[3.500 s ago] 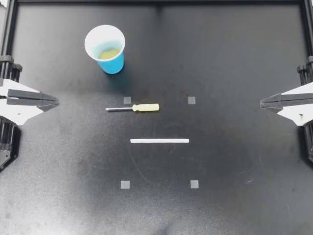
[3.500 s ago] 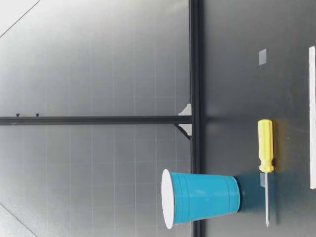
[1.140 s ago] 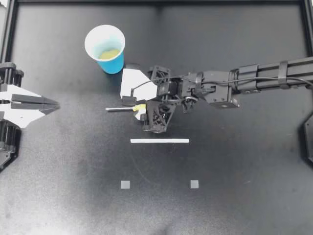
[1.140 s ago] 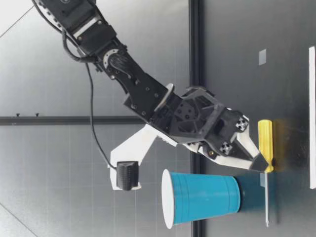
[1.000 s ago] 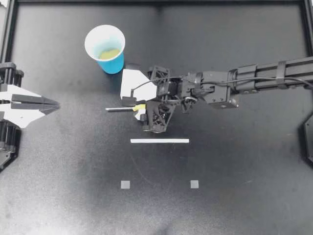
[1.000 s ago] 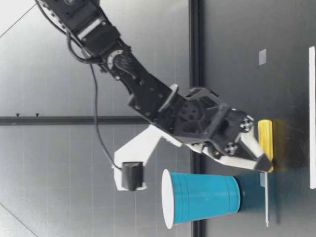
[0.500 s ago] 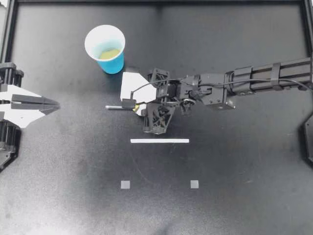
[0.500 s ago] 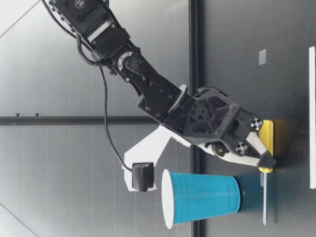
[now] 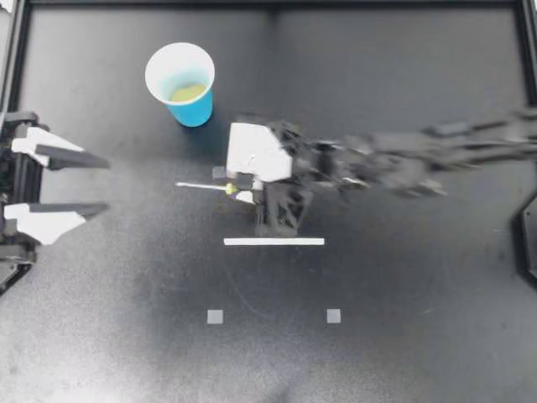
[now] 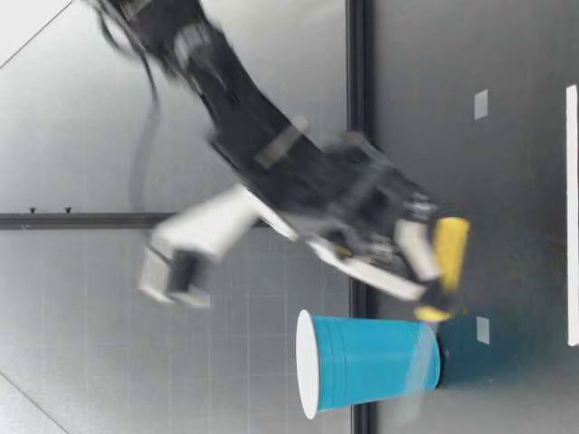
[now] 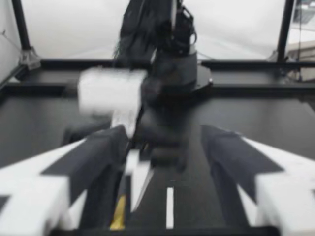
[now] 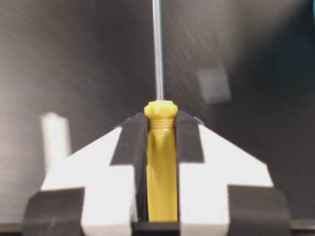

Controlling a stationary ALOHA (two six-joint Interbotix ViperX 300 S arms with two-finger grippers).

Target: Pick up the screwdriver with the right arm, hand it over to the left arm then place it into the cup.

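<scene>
The long metal shaft (image 9: pixel 200 185) of the screwdriver (image 9: pixel 231 190) points toward my left gripper. I expect the screwdriver to lean handle-down, tip past the cup's rim, once I lower it.
My right gripper (image 9: pixel 238 188) reaches in to the table's middle and is shut on the yellow handle of the screwdriver (image 9: pixel 201 185), whose metal shaft points toward my left arm. In the right wrist view the handle (image 12: pixel 161 162) sits clamped between both fingers, the shaft running straight ahead. The low view shows the screwdriver (image 10: pixel 450 251) lifted off the table beside the blue cup (image 10: pixel 371 362). The cup (image 9: pixel 180 84) stands upright behind the gripper. My left gripper (image 9: pixel 105 185) waits open at the left edge, with nothing between its fingers (image 11: pixel 98 157).
A white tape strip (image 9: pixel 273 242) lies just in front of the right gripper. Two grey squares (image 9: pixel 215 316) (image 9: pixel 333 316) mark the table nearer the front. A black frame rail (image 9: pixel 268 4) borders the back and sides.
The right gripper shut on the handle and has lifted the screwdriver off the table; the arm is moving. The left gripper went from shut to wide open.
</scene>
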